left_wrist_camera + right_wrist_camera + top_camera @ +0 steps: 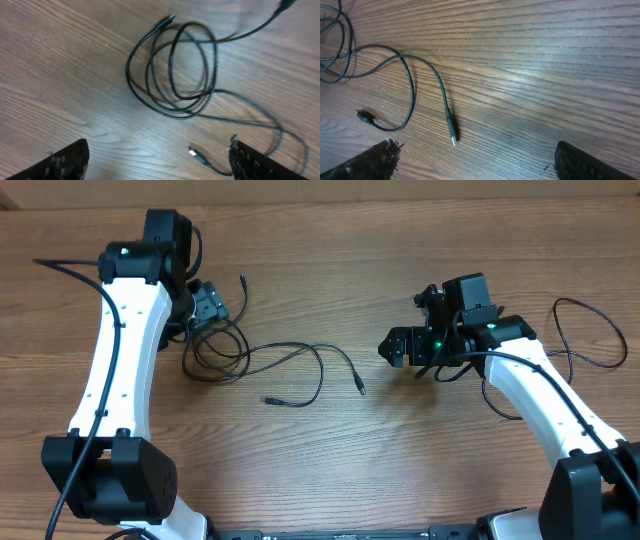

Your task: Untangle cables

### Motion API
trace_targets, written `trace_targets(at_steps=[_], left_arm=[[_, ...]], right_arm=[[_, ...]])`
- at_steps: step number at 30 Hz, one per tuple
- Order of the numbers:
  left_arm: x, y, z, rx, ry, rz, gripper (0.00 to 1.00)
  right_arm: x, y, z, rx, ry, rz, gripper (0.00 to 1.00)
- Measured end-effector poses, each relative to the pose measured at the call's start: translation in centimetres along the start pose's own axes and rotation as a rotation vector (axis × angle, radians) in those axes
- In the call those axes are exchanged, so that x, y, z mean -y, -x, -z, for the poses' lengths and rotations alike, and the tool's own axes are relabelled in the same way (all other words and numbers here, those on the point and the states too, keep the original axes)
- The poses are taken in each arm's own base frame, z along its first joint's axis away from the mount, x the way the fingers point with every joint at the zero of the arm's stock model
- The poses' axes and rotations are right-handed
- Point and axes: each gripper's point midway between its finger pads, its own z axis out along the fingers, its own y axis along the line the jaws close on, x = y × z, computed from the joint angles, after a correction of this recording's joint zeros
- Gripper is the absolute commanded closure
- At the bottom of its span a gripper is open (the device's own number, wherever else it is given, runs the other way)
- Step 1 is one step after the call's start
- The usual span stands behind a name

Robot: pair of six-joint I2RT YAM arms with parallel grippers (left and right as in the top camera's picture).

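Note:
My gripper will bring other loops of the cables [127, 75] along when it lifts a piece, because the strands of cable cross over one another [212, 91] in the loose coil.
Thin black cables [216, 352] lie in a loose tangled coil on the wooden table, just below my left gripper [212, 315]. Strands run right to one plug [360, 386] and another plug [271, 399]. In the left wrist view the coil [128, 70] lies ahead of my left gripper [157, 161], which is open and empty, and a small plug [195, 155] rests on the table close to its right finger [260, 164]. My right gripper [395, 348] hangs right of the cable ends. It is open [475, 161], with a plug [450, 125] lying just ahead of it.
A second plug end [364, 116] lies at the left in the right wrist view. Thicker black robot cables [60, 268] loop off the right arm [590, 340] and the left arm. Both arm bases [110, 480] stand at the table's near edge.

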Motion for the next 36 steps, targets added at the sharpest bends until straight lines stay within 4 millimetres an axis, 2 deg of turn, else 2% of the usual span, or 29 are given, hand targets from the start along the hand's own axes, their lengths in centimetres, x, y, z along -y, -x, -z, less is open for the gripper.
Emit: trace_targets(at_steps=[3, 11, 15, 19, 22, 23, 27, 31, 36], left_arm=[[-0.6, -0.6, -1.7, -0.031, 0.011, -0.001, 0.06], [-0.2, -2.6, -7.6, -0.09, -0.054, -0.03, 0.05], [0.2, -2.8, -9.7, -0.067, -0.083, -0.056, 0.08], [0.5, -3.0, -11.8, -0.032, -0.105, -0.065, 0.15], [0.3, -3.6, -13.1, -0.027, -0.107, -0.072, 0.25], [0.2, -3.7, -13.5, -0.023, -0.109, -0.074, 0.35], [0.3, -4.4, -14.2, -0.035, -0.126, -0.077, 0.96], [2.7, -3.6, -13.8, -0.012, -0.251, -0.079, 0.96], [7.8, -3.3, -11.6, -0.024, -0.539, -0.117, 0.96]], right_arm=[[-0.1, 0.0, -0.1, 0.001, -0.001, 0.006, 0.0], [-0.3, 0.0, -0.1, 0.0, 0.009, 0.006, 0.0], [-0.4, 0.1, 0.0, 0.002, 0.016, 0.008, 0.0], [-0.4, 0.1, 0.0, 0.002, 0.016, 0.007, 0.0], [-0.4, 0.0, 0.0, 0.001, 0.015, 0.006, 0.0], [-0.4, 0.1, 0.0, 0.002, 0.016, 0.007, 0.0], [-0.4, 0.1, 0.0, 0.003, 0.016, 0.007, 0.0], [-0.4, 0.2, 0.0, 0.007, 0.017, 0.008, 0.0], [-0.5, 0.5, 0.0, 0.02, 0.018, 0.013, 0.0]])
